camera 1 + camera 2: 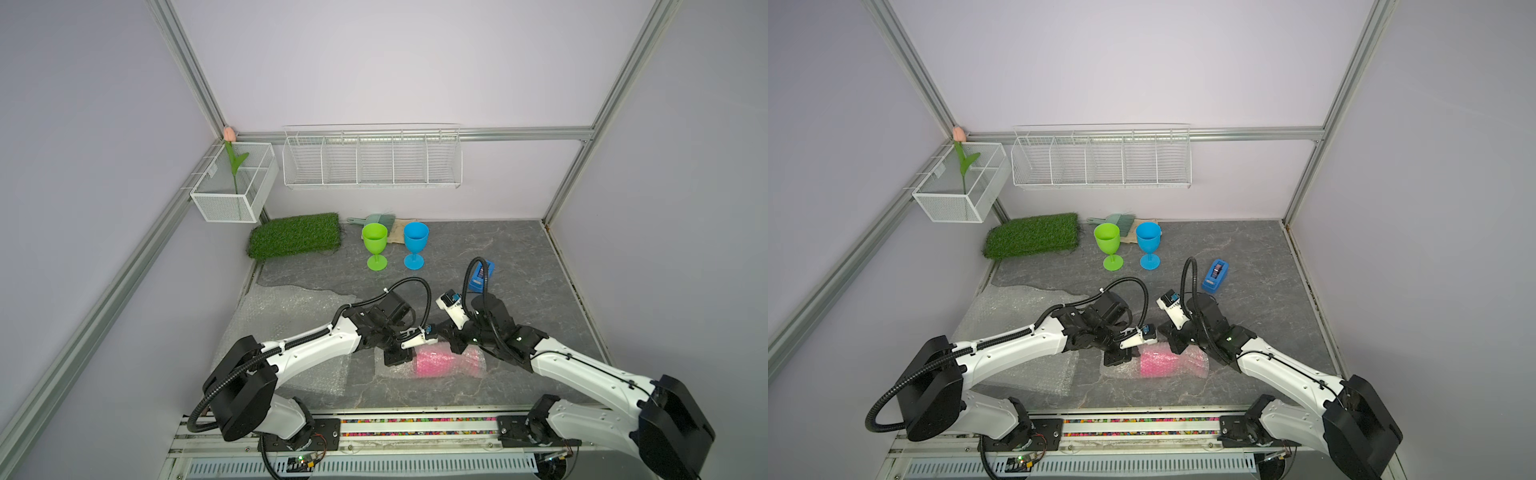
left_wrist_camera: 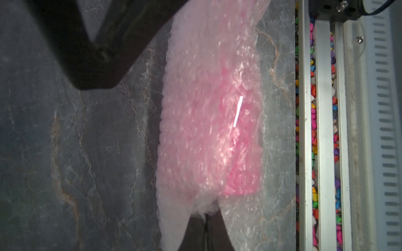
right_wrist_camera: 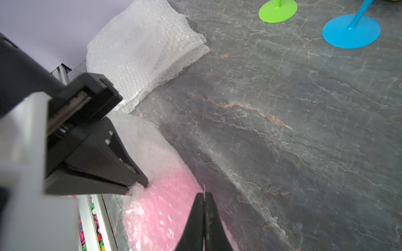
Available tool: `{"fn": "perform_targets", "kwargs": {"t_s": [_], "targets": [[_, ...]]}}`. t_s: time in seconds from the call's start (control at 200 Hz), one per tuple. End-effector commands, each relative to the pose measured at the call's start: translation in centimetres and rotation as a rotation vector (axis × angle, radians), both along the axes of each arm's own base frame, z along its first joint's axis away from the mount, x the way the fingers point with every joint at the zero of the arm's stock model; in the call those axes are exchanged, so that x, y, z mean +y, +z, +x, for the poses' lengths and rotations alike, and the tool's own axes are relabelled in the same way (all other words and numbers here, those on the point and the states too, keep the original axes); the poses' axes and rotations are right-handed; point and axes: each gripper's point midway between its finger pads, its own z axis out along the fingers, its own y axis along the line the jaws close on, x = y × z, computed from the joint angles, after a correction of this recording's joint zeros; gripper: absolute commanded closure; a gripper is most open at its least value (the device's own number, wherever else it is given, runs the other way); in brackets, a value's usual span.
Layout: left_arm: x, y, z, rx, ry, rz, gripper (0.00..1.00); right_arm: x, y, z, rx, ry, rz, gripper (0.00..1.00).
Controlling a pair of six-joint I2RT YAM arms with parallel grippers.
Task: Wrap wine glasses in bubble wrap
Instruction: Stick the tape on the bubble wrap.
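The robot's left gripper holds the wrap's bunched end point(image 2: 205, 202) close against the pink wine glass, so the right gripper should open, go toward the wrap's open end point(image 1: 474, 365) and take hold of it.
The pink wine glass point(image 1: 432, 362) point(image 1: 1156, 362) lies on its side near the table's front, rolled in bubble wrap point(image 2: 206, 130) point(image 3: 161, 208). My left gripper point(image 1: 409, 358) point(image 2: 205, 215) is shut on a bunched end of that wrap. My right gripper point(image 1: 457, 348) point(image 3: 203, 193) is shut too, with nothing between its tips, on the far side of the roll. The green wine glass point(image 1: 375, 245) and the blue wine glass point(image 1: 415, 243) stand upright and bare at the back. Spare bubble wrap sheets point(image 1: 282, 324) point(image 3: 141, 50) lie flat to the left.
A blue tape dispenser point(image 1: 482, 276) sits behind my right arm. A green turf mat point(image 1: 297, 235) and a small brush and dustpan point(image 1: 376, 218) lie at the back. A wire rack point(image 1: 372, 158) and a mesh box point(image 1: 235, 183) hang on the walls. A rail with coloured pebbles point(image 1: 415, 422) borders the front.
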Motion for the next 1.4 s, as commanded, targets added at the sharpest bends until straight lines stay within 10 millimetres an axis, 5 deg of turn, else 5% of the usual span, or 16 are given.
{"fn": "perform_targets", "kwargs": {"t_s": [0.0,0.44,0.64,0.79,0.885,1.03,1.255,1.399], "targets": [[0.6,-0.4,-0.3,-0.035,-0.02,0.031,0.99,-0.3,-0.6,0.3,0.012,-0.003,-0.029,0.93],[0.9,-1.1,-0.7,-0.08,-0.027,0.075,1.0,-2.9,-6.6,-0.6,0.26,-0.087,-0.202,0.92],[1.1,-1.3,-0.7,-0.085,-0.024,0.088,1.0,-4.5,-8.3,-1.1,0.377,-0.188,-0.296,0.63],[1.2,-1.4,-0.7,-0.087,-0.022,0.092,1.0,-8.0,-8.8,-1.3,0.456,-0.386,-0.444,0.53],[1.2,-1.5,-0.7,-0.086,-0.021,0.097,1.0,-10.9,-7.7,-1.0,0.426,-0.513,-0.544,0.48],[1.2,-1.4,-0.8,-0.09,-0.023,0.096,1.0,-13.3,-3.3,0.0,0.282,-0.591,-0.568,0.37],[0.9,-1.2,-0.8,-0.094,-0.022,0.064,1.0,-7.7,2.9,-1.4,0.049,-0.109,-0.363,0.26],[0.9,-1.0,-0.8,-0.098,-0.002,0.042,1.0,-5.9,4.1,-4.1,-0.111,0.176,-0.355,0.23]]}}
